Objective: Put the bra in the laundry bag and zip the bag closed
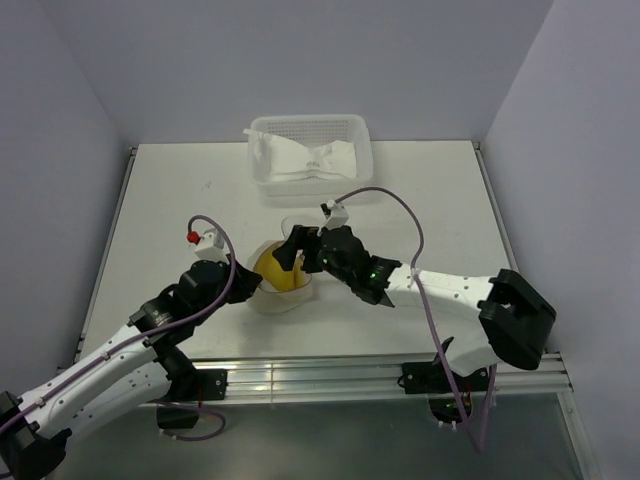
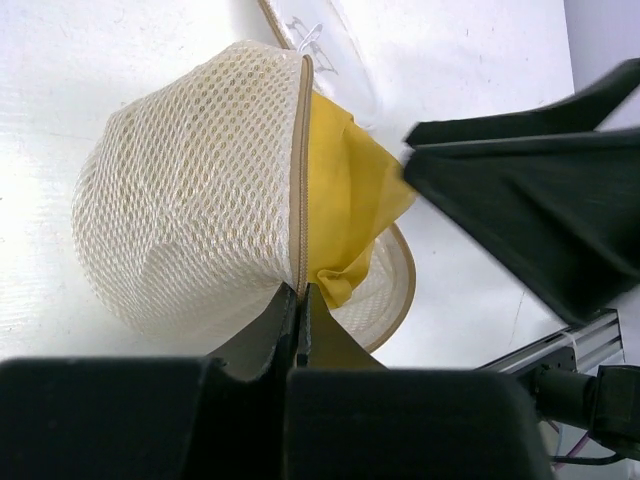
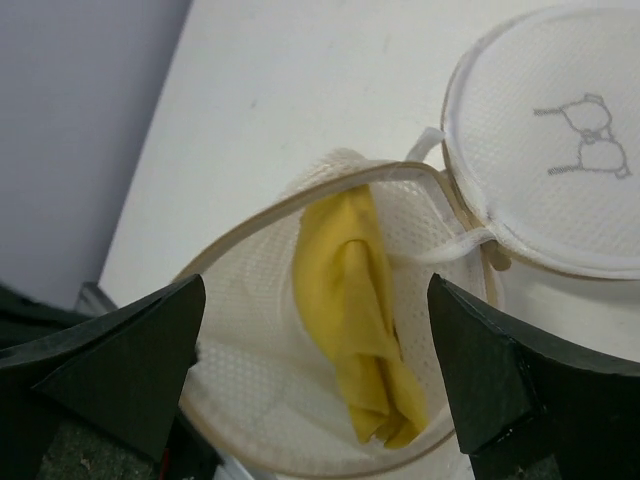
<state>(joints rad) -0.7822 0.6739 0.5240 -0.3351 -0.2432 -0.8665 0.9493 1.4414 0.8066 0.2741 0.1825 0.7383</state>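
Observation:
The lid's cloth [image 3: 558, 140] is tight inside an evenly curved rim [image 3: 462, 78], so the lid will keep the shape of a flat, round disc when I pull its edge.
The laundry bag [image 1: 292, 297] stands upright in the middle of the table, its mouth open. Its flat lid [image 3: 560, 150], with a small dark mark, hangs open beside it. The mustard-yellow bra [image 1: 274, 268] sits mostly inside the bag, and a fold sticks out past the beige rim [image 2: 303, 150]. My left gripper [image 2: 301, 290] is shut on the bag's rim at the zip line. My right gripper [image 3: 316, 300] is open and empty, just above the bag's mouth and the bra [image 3: 350, 300]. One of its dark fingers [image 2: 530, 200] shows in the left wrist view.
A white perforated plastic basket [image 1: 310, 122] with a white cloth piece [image 1: 305, 160] in it stands at the table's far edge. A metal rail [image 1: 330, 375] runs along the near edge. Walls close in on the left, right and back.

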